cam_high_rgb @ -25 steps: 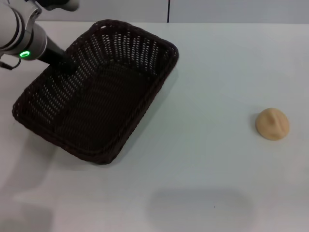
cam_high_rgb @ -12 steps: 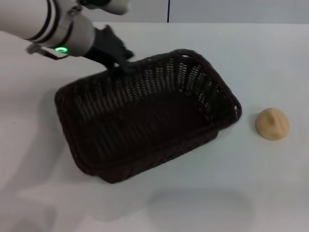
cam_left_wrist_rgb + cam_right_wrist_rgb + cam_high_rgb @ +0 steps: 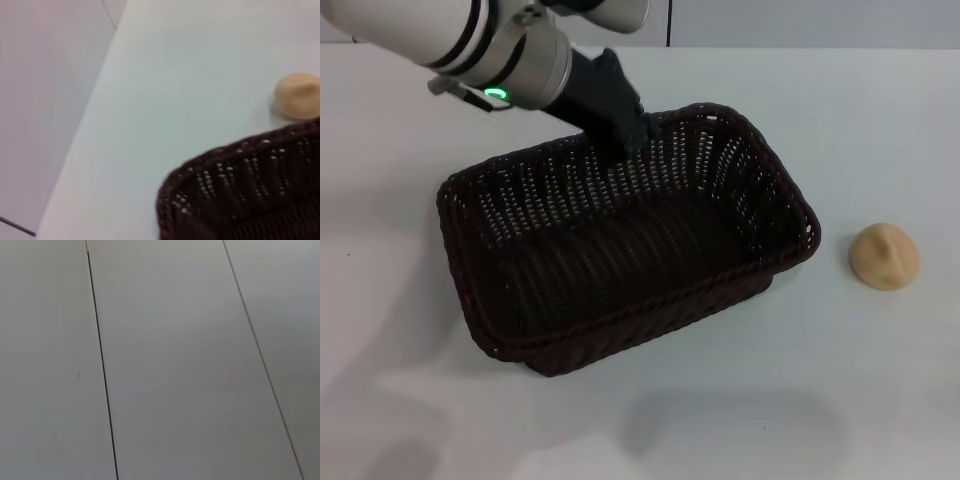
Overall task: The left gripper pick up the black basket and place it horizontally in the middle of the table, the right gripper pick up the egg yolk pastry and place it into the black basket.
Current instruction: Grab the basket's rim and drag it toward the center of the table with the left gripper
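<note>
The black basket (image 3: pixel 620 250) slants across the table, so next my left gripper opens, takes the basket's far rim farther from the egg yolk pastry, and turns the basket straight.
The black basket (image 3: pixel 620 245) lies roughly crosswise in the middle of the white table (image 3: pixel 880 120), slightly tilted. My left gripper (image 3: pixel 620 135) has let go and is just above the basket's far rim, near its middle. The egg yolk pastry (image 3: pixel 885 256) sits on the table to the right of the basket, a short gap from it. The left wrist view shows the basket's rim corner (image 3: pixel 240 190) and the pastry (image 3: pixel 299 96) beyond it. My right gripper is out of view; its wrist view shows only a plain panelled surface.
The table's far edge (image 3: pixel 770 48) runs along the top of the head view with a wall behind it. A wall panel (image 3: pixel 45 100) borders the table in the left wrist view.
My left arm has swung the basket from the table's left toward the middle and turned it from slanting to nearly crosswise. In the last half second it shifted only slightly. The pastry has not moved.
</note>
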You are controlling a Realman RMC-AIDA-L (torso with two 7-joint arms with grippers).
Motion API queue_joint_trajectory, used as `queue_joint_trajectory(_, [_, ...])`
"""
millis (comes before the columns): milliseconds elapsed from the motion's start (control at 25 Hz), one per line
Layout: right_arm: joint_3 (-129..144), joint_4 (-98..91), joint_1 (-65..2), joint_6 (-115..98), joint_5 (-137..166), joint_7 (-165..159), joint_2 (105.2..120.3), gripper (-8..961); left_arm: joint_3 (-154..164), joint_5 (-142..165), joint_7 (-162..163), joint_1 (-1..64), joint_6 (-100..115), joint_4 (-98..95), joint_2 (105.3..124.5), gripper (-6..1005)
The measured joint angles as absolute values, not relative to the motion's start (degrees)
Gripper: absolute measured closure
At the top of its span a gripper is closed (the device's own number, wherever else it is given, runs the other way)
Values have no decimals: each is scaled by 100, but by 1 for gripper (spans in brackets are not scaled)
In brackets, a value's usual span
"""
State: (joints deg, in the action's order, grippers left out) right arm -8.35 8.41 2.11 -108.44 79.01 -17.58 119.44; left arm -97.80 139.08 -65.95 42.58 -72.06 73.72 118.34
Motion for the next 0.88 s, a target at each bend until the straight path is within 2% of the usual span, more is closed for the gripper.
queue_joint_trajectory(480, [-835,816,212,-10843,7901,-1758,11937,137,-9736,14189,-6539,3941,-7106,7693,11815,973])
queue_joint_trajectory(760, [-800,810,210,-10846,7901,-1758,11935,138,-9709,14579,-6364,3901,-7077,7790,11827,773])
queue_joint_trajectory(880, [-750,801,211,-10846,7901,-1758,11935,138,-9676,14677,-6339,3913,-6988,7787,11834,636])
